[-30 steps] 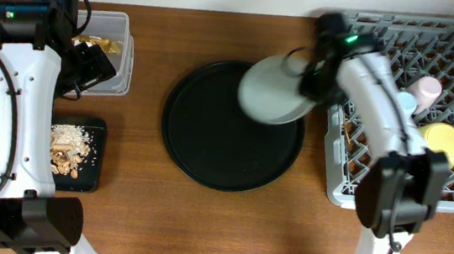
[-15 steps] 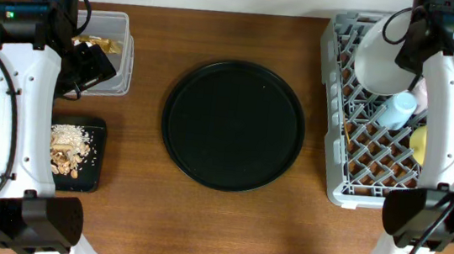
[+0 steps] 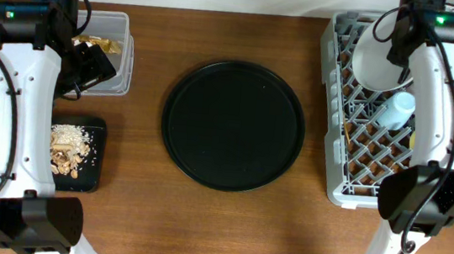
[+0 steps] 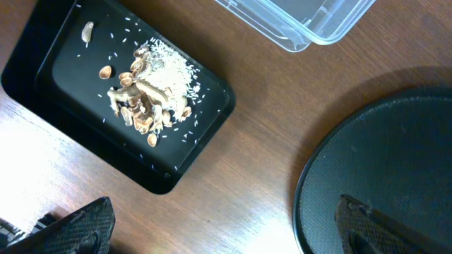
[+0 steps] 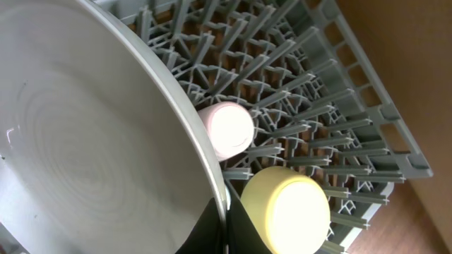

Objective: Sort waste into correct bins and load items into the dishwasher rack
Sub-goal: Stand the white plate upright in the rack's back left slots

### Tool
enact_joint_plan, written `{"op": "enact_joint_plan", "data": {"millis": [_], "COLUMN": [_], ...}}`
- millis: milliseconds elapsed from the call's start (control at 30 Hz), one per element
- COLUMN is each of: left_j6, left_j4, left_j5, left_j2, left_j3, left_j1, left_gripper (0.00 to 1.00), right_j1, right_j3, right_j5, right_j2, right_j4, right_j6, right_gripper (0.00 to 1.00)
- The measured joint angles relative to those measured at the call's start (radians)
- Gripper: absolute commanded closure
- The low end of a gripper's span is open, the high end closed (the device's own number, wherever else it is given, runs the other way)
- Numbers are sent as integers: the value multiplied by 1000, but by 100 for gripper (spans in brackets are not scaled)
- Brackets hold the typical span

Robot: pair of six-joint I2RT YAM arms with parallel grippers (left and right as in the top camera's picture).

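Observation:
My right gripper should go on moving the plate on edge (image 3: pixel 375 65) toward the rack's side (image 3: pixel 332 81) and let go of it there, because the plate is over open pegs next to the light-blue cup.
My right gripper (image 3: pixel 401 51) is shut on the rim of the pale grey-green plate (image 3: pixel 375 63) and holds it tilted over the back left of the grey dishwasher rack (image 3: pixel 349 169). In the right wrist view the gripper (image 5: pixel 223 219) pinches the plate (image 5: pixel 92 141) above the rack (image 5: pixel 332 85). The pink cup (image 5: pixel 224 129) and yellow-green bowl (image 5: pixel 286 209) lie upside down in the rack. The light-blue cup (image 3: pixel 398 109) lies beside the arm. My left gripper (image 3: pixel 91 66) is open and empty, its fingers wide apart (image 4: pixel 222 233).
The clear tub (image 3: pixel 128 24) at the back left holds gold-brown wrappers (image 3: pixel 100 43). The shallow black tray (image 3: pixel 96 130) in front of it holds food scraps (image 3: pixel 68 148), which also show in the left wrist view (image 4: pixel 152 92). The round black tray (image 3: pixel 233 126) lies mid-table.
My right arm has carried the plate from above the round black tray over to the rack, then a little to the left. The left arm has not moved.

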Motion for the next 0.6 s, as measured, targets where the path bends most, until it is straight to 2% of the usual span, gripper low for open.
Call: {"op": "enact_joint_plan", "data": {"millis": [600], "left_j6": [0], "left_j4": [0], "left_j5": [0], "left_j2": [0], "left_j3": [0], "left_j1": [0], "left_gripper": [1], "right_j1": [76], "right_j3": [0], "right_j5": [82], "right_j2": [42], "right_j4": [7], "right_j6": [-69], "right_gripper": [96]}}
